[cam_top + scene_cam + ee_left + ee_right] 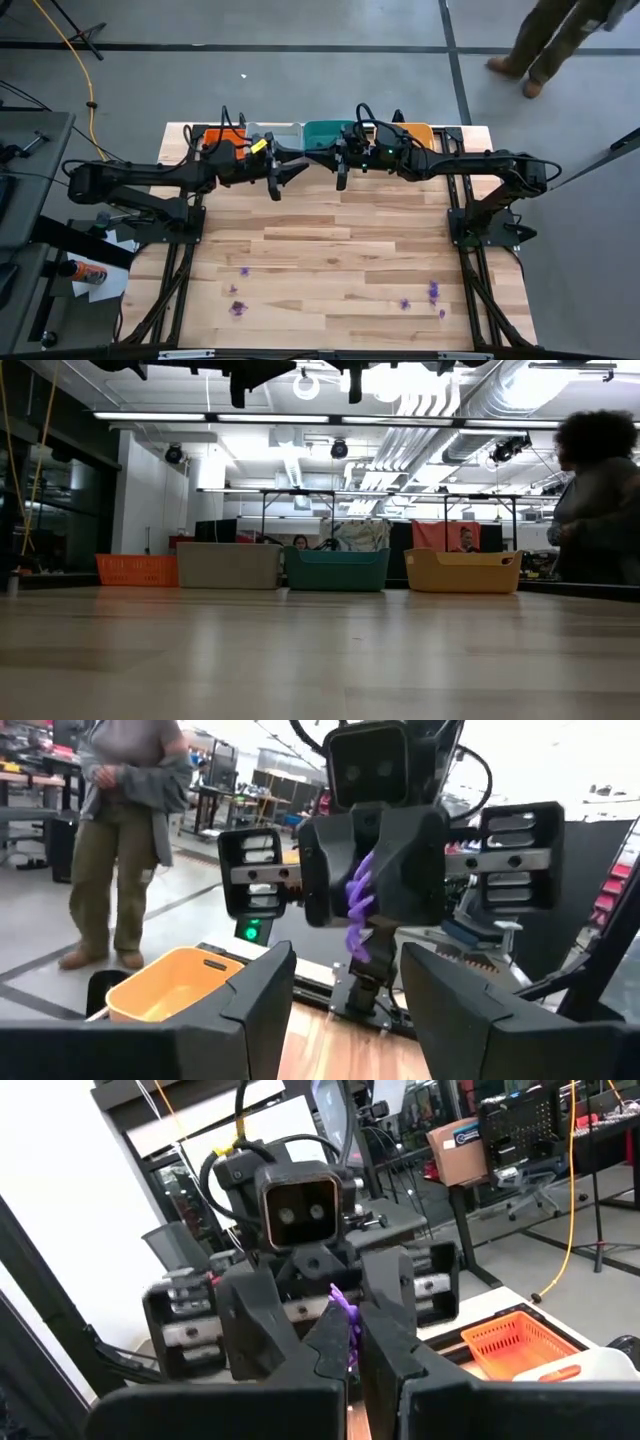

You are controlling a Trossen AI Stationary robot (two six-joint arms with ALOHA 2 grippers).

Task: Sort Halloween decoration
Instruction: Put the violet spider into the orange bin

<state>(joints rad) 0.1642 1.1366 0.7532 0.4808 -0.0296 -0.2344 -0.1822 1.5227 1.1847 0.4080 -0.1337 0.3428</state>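
Note:
The purple decoration (359, 905) is in my right gripper, far from the red-orange tray (138, 570), so my left gripper should take the decoration over and bring it to that tray.
High above the table's far middle, my right gripper (340, 173) is shut on a small purple Halloween decoration (360, 905). My left gripper (288, 177) faces it from the table's left, open, with its own fingers (255, 1005) spread wide. In the right wrist view the left gripper's fingers (250, 1325) frame the trinket without touching it. Several more purple decorations (433, 291) lie scattered on the wood near the front edge, some at front left (237, 308). My right gripper pinches the purple decoration (346, 1318) between its two fingertips. The fingers run level and point toward the table's left. The trinket is lifted clear of the table and pokes out past the finger ends (352, 890).
Along the far edge stand a red-orange tray (220, 137), a grey tray (276, 134), a teal tray (324, 131) and a yellow-orange tray (419, 133). A person (545, 40) stands beyond the table's far right corner. Bare wood spans the table's middle.

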